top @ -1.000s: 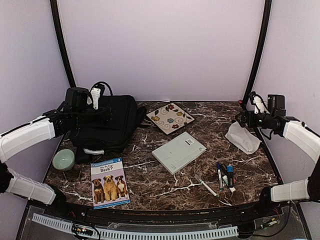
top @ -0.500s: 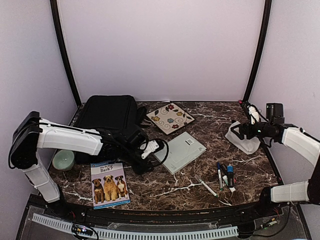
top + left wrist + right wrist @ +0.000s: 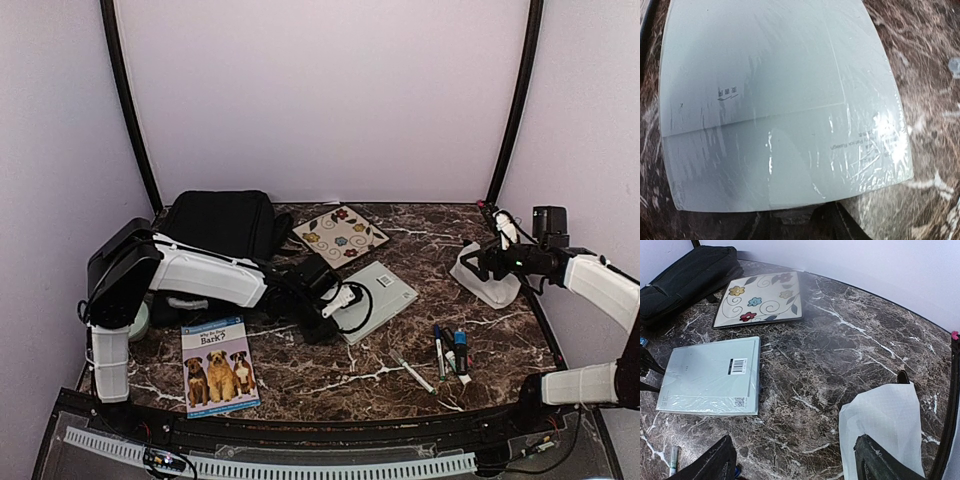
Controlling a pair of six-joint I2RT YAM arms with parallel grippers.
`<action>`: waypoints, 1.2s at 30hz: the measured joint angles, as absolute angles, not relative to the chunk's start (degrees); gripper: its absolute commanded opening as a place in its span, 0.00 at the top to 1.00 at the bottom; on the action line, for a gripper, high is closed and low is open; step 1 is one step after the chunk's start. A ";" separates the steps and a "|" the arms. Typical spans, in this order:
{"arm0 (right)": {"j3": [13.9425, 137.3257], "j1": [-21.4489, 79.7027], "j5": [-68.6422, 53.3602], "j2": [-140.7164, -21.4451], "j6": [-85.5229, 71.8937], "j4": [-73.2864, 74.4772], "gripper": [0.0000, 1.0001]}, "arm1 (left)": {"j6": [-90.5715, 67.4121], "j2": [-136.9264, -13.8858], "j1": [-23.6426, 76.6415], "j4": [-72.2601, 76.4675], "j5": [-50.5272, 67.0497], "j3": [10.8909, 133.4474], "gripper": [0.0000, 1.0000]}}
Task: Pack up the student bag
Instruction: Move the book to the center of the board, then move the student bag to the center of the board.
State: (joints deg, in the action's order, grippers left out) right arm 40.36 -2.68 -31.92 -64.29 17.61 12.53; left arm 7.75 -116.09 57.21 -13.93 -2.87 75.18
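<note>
The notebook (image 3: 382, 297) is in the open space next to the student bag. Next, my left gripper slides the notebook to the side and then pulls the bag (image 3: 217, 226) toward the middle.
The student bag (image 3: 222, 224) is black and lies at the back left of the marble table; it also shows in the right wrist view (image 3: 686, 273). My left arm reaches across in front of it. My left gripper (image 3: 338, 300) is at the near-left edge of a pale green shrink-wrapped notebook (image 3: 380, 292). That notebook (image 3: 780, 110) fills the left wrist view and hides the fingertips of the left gripper (image 3: 807, 220). Whether they grip it does not show. My right gripper (image 3: 796, 465) is open, one finger over a white pouch (image 3: 885, 425).
A square flowered plate (image 3: 340, 236) lies behind the notebook. A dog book (image 3: 218, 365) sits at the front left, with a green bowl (image 3: 134, 320) half hidden behind my left arm. Several pens and markers (image 3: 448, 352) lie at the front right.
My left arm swung from over the bag down and right to the notebook's edge, and its jaws narrowed. The right gripper dropped a little toward the white pouch.
</note>
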 measured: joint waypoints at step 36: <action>40.05 -0.38 -31.94 -68.49 19.57 12.64 0.18 | 6.48 -106.98 49.17 -30.70 -9.63 95.35 0.19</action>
